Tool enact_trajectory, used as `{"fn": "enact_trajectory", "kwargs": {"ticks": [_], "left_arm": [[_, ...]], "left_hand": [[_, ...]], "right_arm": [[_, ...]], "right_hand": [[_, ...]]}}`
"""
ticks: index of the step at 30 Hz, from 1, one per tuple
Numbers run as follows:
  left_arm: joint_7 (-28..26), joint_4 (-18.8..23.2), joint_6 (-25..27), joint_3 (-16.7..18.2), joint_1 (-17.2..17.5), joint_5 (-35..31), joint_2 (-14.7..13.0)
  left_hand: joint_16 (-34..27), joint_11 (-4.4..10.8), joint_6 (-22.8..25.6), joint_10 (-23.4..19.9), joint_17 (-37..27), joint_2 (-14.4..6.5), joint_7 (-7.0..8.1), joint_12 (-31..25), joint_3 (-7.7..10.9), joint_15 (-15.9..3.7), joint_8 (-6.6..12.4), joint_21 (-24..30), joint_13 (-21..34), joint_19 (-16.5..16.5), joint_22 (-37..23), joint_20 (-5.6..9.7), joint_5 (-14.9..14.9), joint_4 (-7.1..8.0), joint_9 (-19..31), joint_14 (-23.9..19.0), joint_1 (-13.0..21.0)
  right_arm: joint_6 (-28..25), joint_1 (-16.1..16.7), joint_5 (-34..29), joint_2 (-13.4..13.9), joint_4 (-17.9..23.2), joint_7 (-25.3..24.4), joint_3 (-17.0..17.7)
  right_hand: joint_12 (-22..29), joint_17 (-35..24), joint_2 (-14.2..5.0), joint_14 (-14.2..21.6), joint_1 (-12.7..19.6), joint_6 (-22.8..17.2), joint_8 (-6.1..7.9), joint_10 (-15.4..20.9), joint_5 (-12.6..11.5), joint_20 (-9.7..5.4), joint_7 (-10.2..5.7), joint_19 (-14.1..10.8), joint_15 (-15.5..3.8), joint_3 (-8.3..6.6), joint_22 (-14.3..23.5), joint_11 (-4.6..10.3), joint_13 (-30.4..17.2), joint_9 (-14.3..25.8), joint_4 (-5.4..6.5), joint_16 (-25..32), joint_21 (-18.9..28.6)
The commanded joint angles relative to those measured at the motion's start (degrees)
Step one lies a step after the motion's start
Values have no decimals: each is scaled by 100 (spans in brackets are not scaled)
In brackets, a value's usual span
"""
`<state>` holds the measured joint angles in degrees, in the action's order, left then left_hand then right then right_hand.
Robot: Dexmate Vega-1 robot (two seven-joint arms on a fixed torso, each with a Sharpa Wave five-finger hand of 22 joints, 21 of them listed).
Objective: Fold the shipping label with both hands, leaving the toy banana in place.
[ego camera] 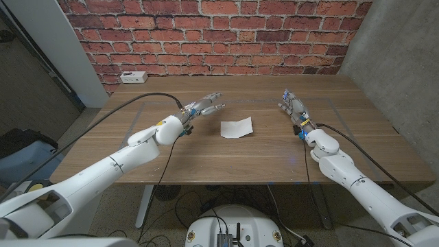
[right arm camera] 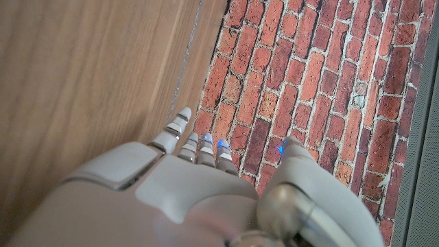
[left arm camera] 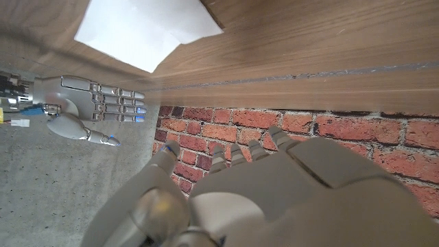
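The shipping label will bend upward between my hands when I fold it, because the kinked lower edge is standing slightly off the wood.
A white shipping label lies on the wooden table near the middle, creased but lying open; the left wrist view shows the label as a single sheet. My left hand hovers just left of it, fingers apart, holding nothing. My right hand stands to the label's right, well apart from it, fingers extended and empty; it also appears in the left wrist view as the right hand. The left hand and the right hand each show from behind in their own wrist views.
A white power strip sits at the table's far left corner. A brick wall stands behind the table. A concrete wall rises at the right.
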<state>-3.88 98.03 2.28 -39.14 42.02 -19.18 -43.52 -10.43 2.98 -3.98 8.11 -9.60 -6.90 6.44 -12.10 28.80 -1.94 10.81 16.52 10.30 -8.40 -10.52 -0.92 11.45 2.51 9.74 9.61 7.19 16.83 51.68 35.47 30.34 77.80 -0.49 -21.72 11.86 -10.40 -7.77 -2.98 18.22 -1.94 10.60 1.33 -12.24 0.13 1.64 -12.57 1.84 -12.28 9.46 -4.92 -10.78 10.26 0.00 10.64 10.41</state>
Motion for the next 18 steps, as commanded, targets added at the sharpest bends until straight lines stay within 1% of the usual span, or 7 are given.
{"fn": "enact_trajectory", "kwargs": {"ticks": [1, 5, 18], "left_arm": [[186, 99, -43, -101, -41, -392, -74], [232, 155, -49, -107, -19, -490, -112], [253, 308, -102, -38, 145, -632, -207]], "left_hand": [[3, 16, 64, -26, -15, 7, 44, -53, 28, -109, 21, 2, 18, 20, -25, -2, -23, -38, 23, 200, 89], [2, 41, 97, -45, -14, 4, 77, -53, 32, -114, 25, 0, 17, 34, -25, -8, -25, -47, 23, 189, 99], [2, 47, 136, -83, -10, -15, 101, -49, 53, -120, 18, -7, 17, 70, -23, -16, -29, -76, 23, 158, 140]], "right_arm": [[-65, 116, -234, 66, 296, -241, -78], [-73, 144, -314, 86, 383, -296, -105], [-94, 276, -520, 164, 668, -448, -162]], "right_hand": [[-10, 3, 10, -17, 82, -22, 33, 3, 21, 25, 1, -9, 19, -40, 21, -32, -18, 16, -35, 12, 33], [-14, 4, 4, -15, 99, -30, 35, 2, 27, 21, 1, -7, 19, -52, 22, -28, -18, 16, -50, 12, 33], [-16, 4, -14, -16, 144, -36, 32, 17, 48, 17, -4, -6, 16, -86, 22, -31, -19, 17, -88, 11, 36]]}}
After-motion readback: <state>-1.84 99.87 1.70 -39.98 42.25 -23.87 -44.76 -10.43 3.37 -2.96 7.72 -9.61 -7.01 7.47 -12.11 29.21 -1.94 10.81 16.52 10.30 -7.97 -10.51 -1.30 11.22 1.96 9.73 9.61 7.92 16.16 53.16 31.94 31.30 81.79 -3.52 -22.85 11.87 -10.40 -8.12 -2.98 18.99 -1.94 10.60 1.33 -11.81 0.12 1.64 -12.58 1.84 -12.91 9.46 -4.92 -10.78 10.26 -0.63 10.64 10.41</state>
